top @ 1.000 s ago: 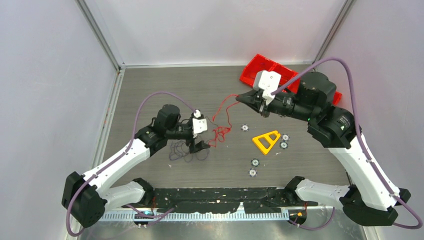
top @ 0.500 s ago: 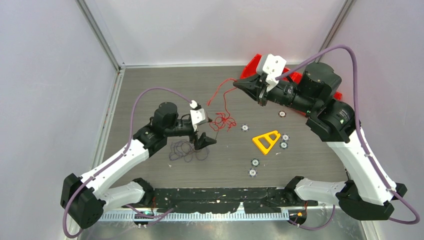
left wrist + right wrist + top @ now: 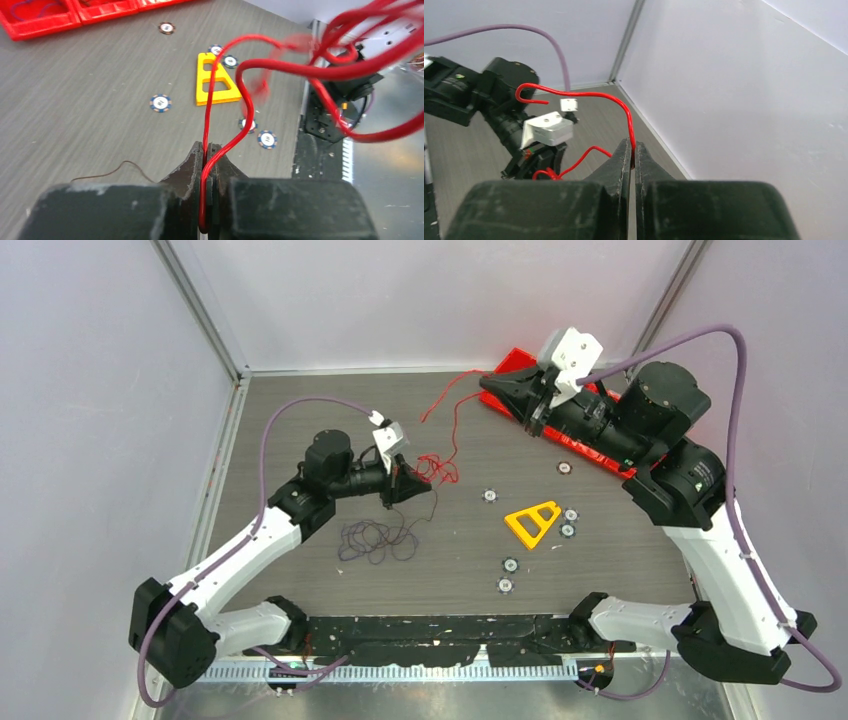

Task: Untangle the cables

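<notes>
My left gripper is pinching the red cable's loop (image 3: pixel 437 470) away from the clump. It should open before my right gripper takes the cable over to the red bin (image 3: pixel 515 360).
The red cable (image 3: pixel 440 470) stretches through the air between both grippers. My left gripper (image 3: pixel 424 488) is shut on a loop of it near its curly bunch; the left wrist view shows the red cable (image 3: pixel 210 100) pinched between the jaws of the left gripper (image 3: pixel 207 148). My right gripper (image 3: pixel 488 386) is raised at the back by the red bin, shut on the cable's other part. In the right wrist view the red cable (image 3: pixel 626 110) rises from the right gripper (image 3: pixel 631 149). The other cables (image 3: pixel 376 538), dark, purple and blue, lie in a loose clump on the table below the left gripper.
A red bin (image 3: pixel 520 365) sits at the back right under the right arm. A yellow triangle (image 3: pixel 533 521) lies right of centre with several small round tokens (image 3: pixel 509 565) around it. A thin brown wire (image 3: pixel 115 168) lies on the table.
My left gripper rose from the dark clump, moved toward the back and shut on the red cable. The right gripper carried its end up and back to the right, drawing the red cable away.
</notes>
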You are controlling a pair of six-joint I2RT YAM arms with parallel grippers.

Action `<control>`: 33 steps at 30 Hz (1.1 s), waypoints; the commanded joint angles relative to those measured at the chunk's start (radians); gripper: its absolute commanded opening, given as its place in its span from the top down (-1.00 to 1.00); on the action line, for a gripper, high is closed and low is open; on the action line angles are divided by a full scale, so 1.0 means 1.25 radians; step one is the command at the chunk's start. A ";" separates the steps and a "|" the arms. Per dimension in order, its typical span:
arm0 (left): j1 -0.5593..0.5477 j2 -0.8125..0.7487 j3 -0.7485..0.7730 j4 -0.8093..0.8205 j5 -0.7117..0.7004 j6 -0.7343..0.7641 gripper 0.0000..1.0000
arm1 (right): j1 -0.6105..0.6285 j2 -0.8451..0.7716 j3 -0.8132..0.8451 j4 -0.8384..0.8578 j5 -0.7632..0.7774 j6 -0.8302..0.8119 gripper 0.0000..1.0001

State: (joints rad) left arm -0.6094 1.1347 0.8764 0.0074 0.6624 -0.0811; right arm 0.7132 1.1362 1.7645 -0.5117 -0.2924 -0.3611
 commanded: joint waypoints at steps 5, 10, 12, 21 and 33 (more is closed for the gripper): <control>0.120 -0.024 -0.001 -0.052 0.036 -0.011 1.00 | -0.226 -0.008 0.050 0.033 0.048 0.054 0.89; 0.141 -0.035 0.030 -0.121 0.038 0.060 1.00 | -0.357 -0.017 -0.024 0.016 0.003 0.032 0.89; 0.143 -0.036 0.056 -0.134 0.052 0.083 1.00 | -0.400 -0.020 -0.060 -0.002 -0.033 0.008 0.89; 0.016 0.090 0.306 -0.170 0.043 0.033 1.00 | -0.413 0.018 -0.185 -0.143 -0.157 -0.083 0.89; 0.042 0.199 0.368 -0.288 -0.035 0.055 -0.58 | -0.596 0.132 0.025 -0.046 -0.079 -0.072 0.89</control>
State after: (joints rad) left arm -0.5911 1.4269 1.3380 -0.3275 0.6373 -0.0223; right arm 0.0387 1.2625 1.7069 -0.6575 -0.4274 -0.4461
